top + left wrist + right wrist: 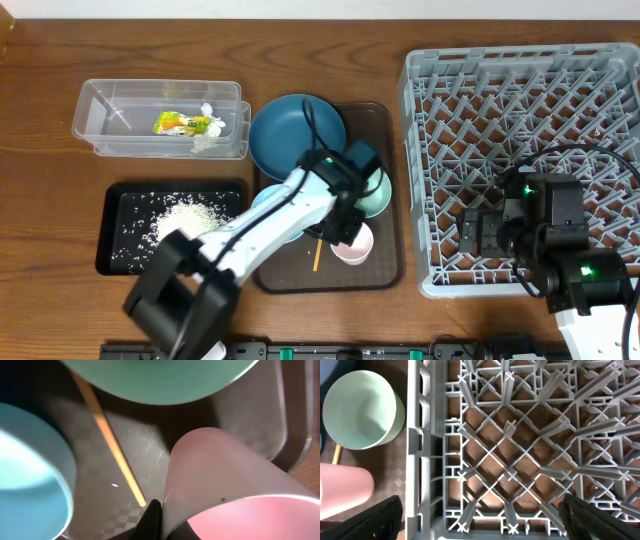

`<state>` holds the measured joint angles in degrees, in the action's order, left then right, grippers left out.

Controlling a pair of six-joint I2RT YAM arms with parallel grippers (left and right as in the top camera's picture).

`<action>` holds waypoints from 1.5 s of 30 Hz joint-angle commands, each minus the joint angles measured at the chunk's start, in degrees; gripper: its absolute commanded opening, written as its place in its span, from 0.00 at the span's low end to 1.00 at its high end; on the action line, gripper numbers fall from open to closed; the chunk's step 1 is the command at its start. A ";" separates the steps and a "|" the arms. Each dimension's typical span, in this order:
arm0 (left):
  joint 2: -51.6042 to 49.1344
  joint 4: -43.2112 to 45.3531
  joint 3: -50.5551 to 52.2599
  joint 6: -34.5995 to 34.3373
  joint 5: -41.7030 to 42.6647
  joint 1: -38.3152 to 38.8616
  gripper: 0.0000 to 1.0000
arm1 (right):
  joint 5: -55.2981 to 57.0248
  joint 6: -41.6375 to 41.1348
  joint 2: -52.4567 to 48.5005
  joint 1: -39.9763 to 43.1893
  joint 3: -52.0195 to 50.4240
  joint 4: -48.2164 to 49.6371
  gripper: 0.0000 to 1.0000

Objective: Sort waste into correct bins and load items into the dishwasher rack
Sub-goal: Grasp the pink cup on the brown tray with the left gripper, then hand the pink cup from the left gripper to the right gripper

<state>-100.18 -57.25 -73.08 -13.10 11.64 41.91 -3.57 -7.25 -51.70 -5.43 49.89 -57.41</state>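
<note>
The grey rack's far end (pixel 616 222) is too far away for the robot's left gripper to reach, so next the left gripper lifts the pink cup (pixel 354 246) and passes it to the right gripper.
My left gripper (pixel 345 226) is shut on the rim of the small pink bowl (pixel 355 246), one finger outside its wall and one inside (pixel 162 520). The pink bowl (pixel 225 470) is held above the brown serving tray (pixel 385 272). With it are the mint-green bowl (pixel 378 196), the pale-blue bowl (pixel 264 200), the dark-blue plate (pixel 290 135) and the thin wooden stick (pixel 316 258). My right gripper (pixel 480 232) is open and empty above the front left corner of the grey rack (pixel 520 100); its fingers (pixel 485 520) are spread wide.
The clear tub (pixel 90 110) at the back left holds the snack wrapper (pixel 180 123) and the white tissue (pixel 207 140). The black tray (pixel 110 232) in front of it holds rice grains (pixel 185 220). No dishes are visible in the rack.
</note>
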 commanded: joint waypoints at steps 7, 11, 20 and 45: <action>13.79 6.08 -1.20 0.37 10.60 -9.92 0.06 | 1.25 -5.25 -0.72 0.26 1.01 6.86 0.99; 13.88 12.11 -1.07 0.33 21.99 -17.18 0.06 | 0.52 -7.52 -2.73 0.28 1.01 11.28 0.99; 7.34 23.08 -0.81 1.27 60.59 -28.87 0.06 | -41.44 13.07 -9.51 0.26 1.01 17.90 0.99; -1.11 23.63 0.11 5.99 77.70 -21.14 0.07 | -59.60 26.60 -12.35 0.11 1.01 32.98 0.99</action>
<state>-101.08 -33.95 -73.23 -8.54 87.31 19.84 -57.93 18.46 -63.55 -5.30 49.98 -25.58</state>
